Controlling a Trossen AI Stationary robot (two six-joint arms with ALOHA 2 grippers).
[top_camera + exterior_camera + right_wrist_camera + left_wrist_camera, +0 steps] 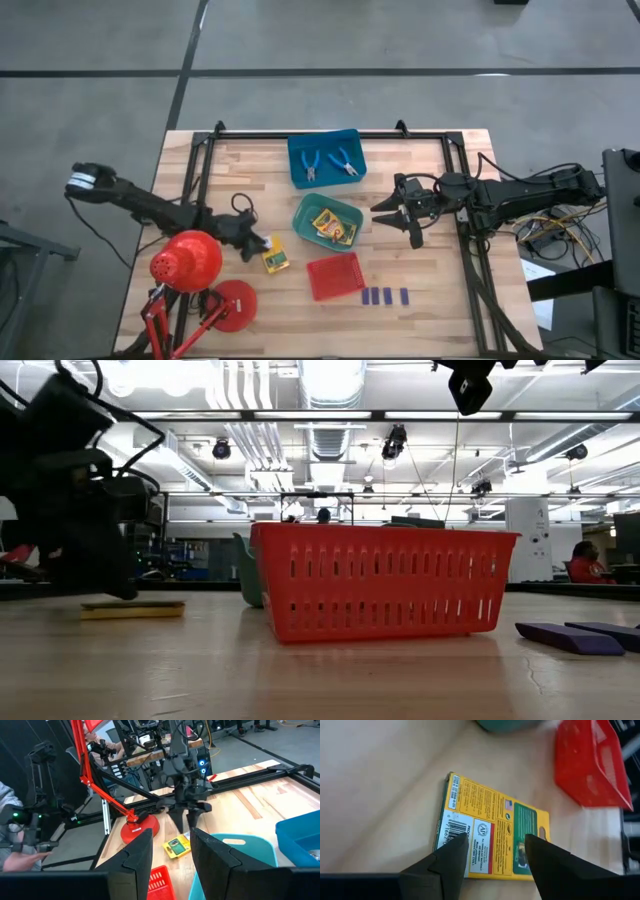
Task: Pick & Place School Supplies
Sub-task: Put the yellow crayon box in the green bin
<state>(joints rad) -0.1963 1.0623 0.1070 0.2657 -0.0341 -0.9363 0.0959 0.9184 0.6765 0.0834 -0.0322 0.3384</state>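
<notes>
My left gripper has the flat box's long side [493, 875] reaching past both of its fingers, so next my left gripper moves back and grips the box at its hang-tab end [544, 824].
A flat yellow-and-green box [490, 832] lies on the wooden table between the red lamp and the red tray, also seen as the box [276, 260]. My left gripper [495, 852] is open, slanting down just short of it, its fingers spread less wide than the box's near end and touching nothing. More yellow-and-green boxes [335, 227] lie in the green tray [305, 215]. Two blue-handled tools [327, 163] lie in the blue tray [300, 175]. Several dark purple blocks [385, 296] lie flat near the front edge. My right gripper [397, 222] hangs open and empty, raised beside the green tray.
The red tray [335, 276] stands just right of the loose box. A red desk lamp [188, 262] with its round base [235, 305] stands close to my left arm at the front left. A black frame [330, 135] runs along the table's far and side edges.
</notes>
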